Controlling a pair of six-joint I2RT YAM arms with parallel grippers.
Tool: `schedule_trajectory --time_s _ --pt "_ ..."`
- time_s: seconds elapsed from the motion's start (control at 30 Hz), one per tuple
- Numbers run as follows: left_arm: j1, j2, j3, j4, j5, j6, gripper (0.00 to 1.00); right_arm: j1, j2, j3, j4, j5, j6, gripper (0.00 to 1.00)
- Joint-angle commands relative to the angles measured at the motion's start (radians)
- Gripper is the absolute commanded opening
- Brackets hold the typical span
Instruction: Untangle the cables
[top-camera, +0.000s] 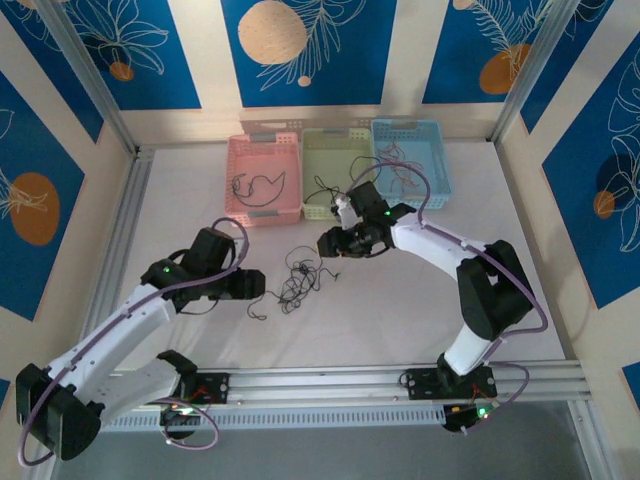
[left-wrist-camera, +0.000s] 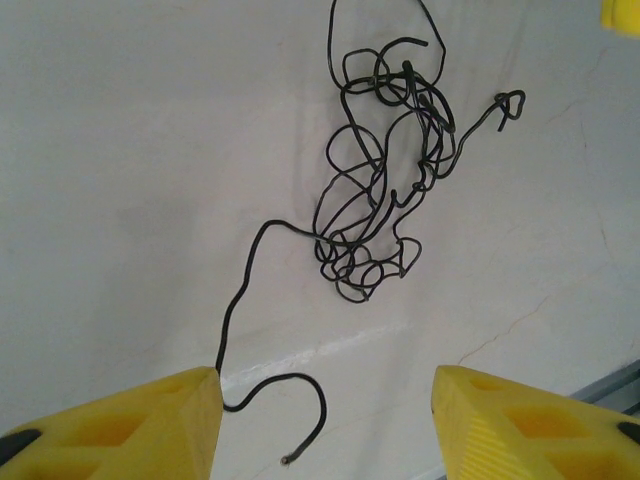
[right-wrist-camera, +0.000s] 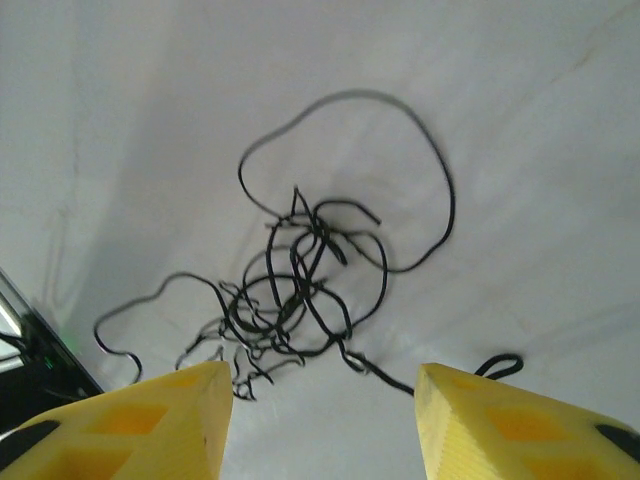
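Note:
The strand with the looped end (right-wrist-camera: 503, 366) pokes out clear of the clump, so the robot's right gripper keeps going down to that strand (right-wrist-camera: 380, 373) until its fingers close around it.
The cables (top-camera: 298, 280) lie as one black knotted clump on the white table, between my two grippers. My left gripper (top-camera: 262, 284) is just left of the clump, and my right gripper (top-camera: 325, 243) is just above and right of it. In the left wrist view the clump (left-wrist-camera: 385, 190) is ahead of my left gripper (left-wrist-camera: 325, 385), which is open. A loose strand end (left-wrist-camera: 300, 400) curls between its yellow fingers (left-wrist-camera: 130, 425), lying on the table below them. In the right wrist view the clump (right-wrist-camera: 290, 300) sits in front of my open right gripper (right-wrist-camera: 322, 375), with a strand running behind the right finger (right-wrist-camera: 520, 425).
Three baskets stand in a row at the back: pink (top-camera: 240, 160), green (top-camera: 312, 145) and blue (top-camera: 440, 160), each with thin wire in it. An aluminium rail (top-camera: 380, 380) runs along the near edge. Frame posts stand at the back corners.

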Motion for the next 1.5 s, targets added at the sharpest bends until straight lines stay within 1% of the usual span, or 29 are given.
schedule_trajectory --time_s 0.0,0.07,0.2,0.4,0.47,0.6,0.73,0.8,0.93,1.17,1.27,1.4,1.47 --pt "-0.017 0.023 -0.048 0.073 0.044 -0.048 0.58 0.022 0.022 -0.009 -0.013 0.002 -0.059 0.52" --pt "-0.027 0.037 -0.078 0.1 0.044 -0.065 0.58 0.026 0.043 -0.009 -0.008 0.018 -0.077 0.52" --pt "-0.055 0.044 -0.109 0.105 0.029 -0.09 0.58 0.047 0.095 0.008 -0.01 0.041 -0.123 0.53" --pt "-0.088 0.038 -0.147 0.115 0.008 -0.112 0.58 0.058 0.152 0.051 -0.043 0.042 -0.136 0.52" --pt "-0.092 0.037 -0.158 0.12 0.005 -0.118 0.58 0.061 0.171 0.068 -0.068 0.036 -0.144 0.51" --pt "-0.099 0.033 -0.167 0.129 -0.001 -0.127 0.58 0.075 0.174 0.064 -0.089 0.023 -0.155 0.44" --pt "-0.101 0.037 -0.172 0.134 -0.003 -0.128 0.58 0.077 0.152 0.04 -0.08 0.022 -0.147 0.32" --pt "-0.104 0.041 -0.176 0.14 0.0 -0.128 0.57 0.077 0.139 0.029 -0.074 0.021 -0.141 0.28" --pt "-0.106 0.046 -0.184 0.15 0.0 -0.131 0.56 0.077 0.124 0.015 -0.065 0.006 -0.133 0.17" --pt "-0.107 0.051 -0.192 0.16 -0.005 -0.132 0.5 0.076 0.088 -0.001 -0.039 0.001 -0.113 0.0" --pt "-0.108 0.046 -0.189 0.157 -0.018 -0.132 0.48 0.071 0.062 -0.004 -0.035 -0.019 -0.114 0.0" --pt "-0.107 0.027 -0.174 0.153 -0.04 -0.135 0.48 0.065 0.038 -0.005 -0.046 -0.027 -0.109 0.0" --pt "-0.107 0.027 -0.163 0.164 -0.036 -0.14 0.5 0.056 0.025 -0.015 -0.04 -0.054 -0.1 0.0"
